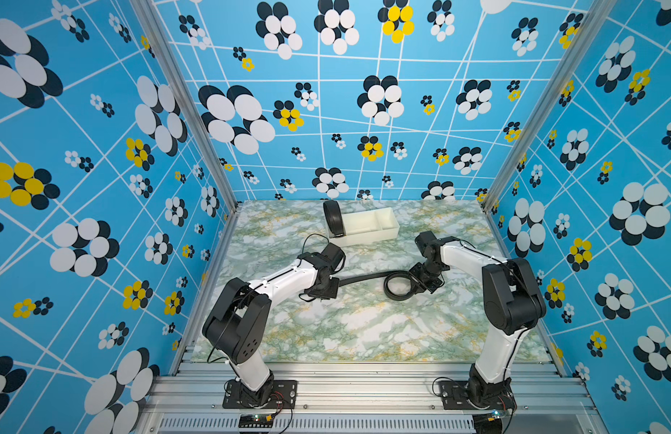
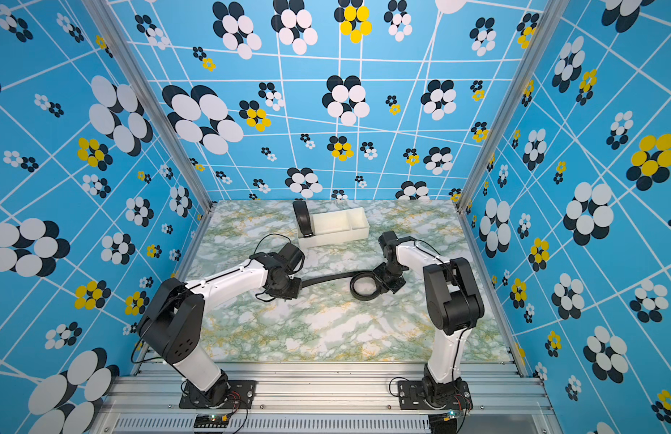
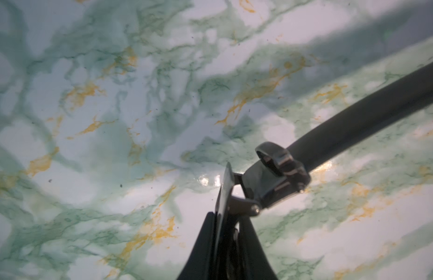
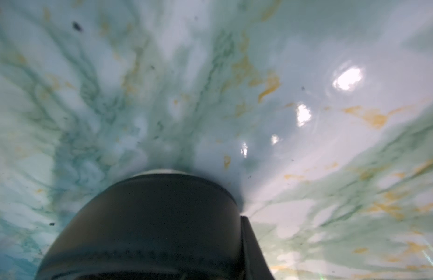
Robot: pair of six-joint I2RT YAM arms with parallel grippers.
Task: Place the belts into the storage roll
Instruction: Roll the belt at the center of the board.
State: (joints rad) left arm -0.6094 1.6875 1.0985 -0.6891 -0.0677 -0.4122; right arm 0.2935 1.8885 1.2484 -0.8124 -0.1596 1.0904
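Observation:
My left gripper keeps swinging the buckle until the strap bends around the coil (image 1: 390, 294), as the belt's strap (image 1: 368, 277) runs free from the coil in my right gripper.
The cream-white storage tray (image 1: 375, 233) (image 2: 345, 233) lies at the back middle of the table. One black belt (image 1: 333, 218) (image 2: 303, 218), tightly coiled, stands on edge at its left end. The other belt lies between the arms: a loose coil (image 1: 396, 289) (image 2: 360, 287) and a strap (image 1: 360, 279) running left. My left gripper (image 1: 332, 287) (image 3: 227, 218) is shut on the thin plate of this belt's buckle (image 3: 276, 174), and the strap (image 3: 356, 126) curves away from it. My right gripper (image 1: 416, 283) is shut on the coil's wall (image 4: 150, 218). Only one of its fingers (image 4: 253, 244) shows.
Green marbled table (image 1: 364, 330) inside blue flowered walls. Aluminium corner posts (image 1: 229, 203) stand at the back corners. The arm bases sit on a metal rail (image 1: 364, 390) at the front edge. The tray's middle and right compartments show nothing inside.

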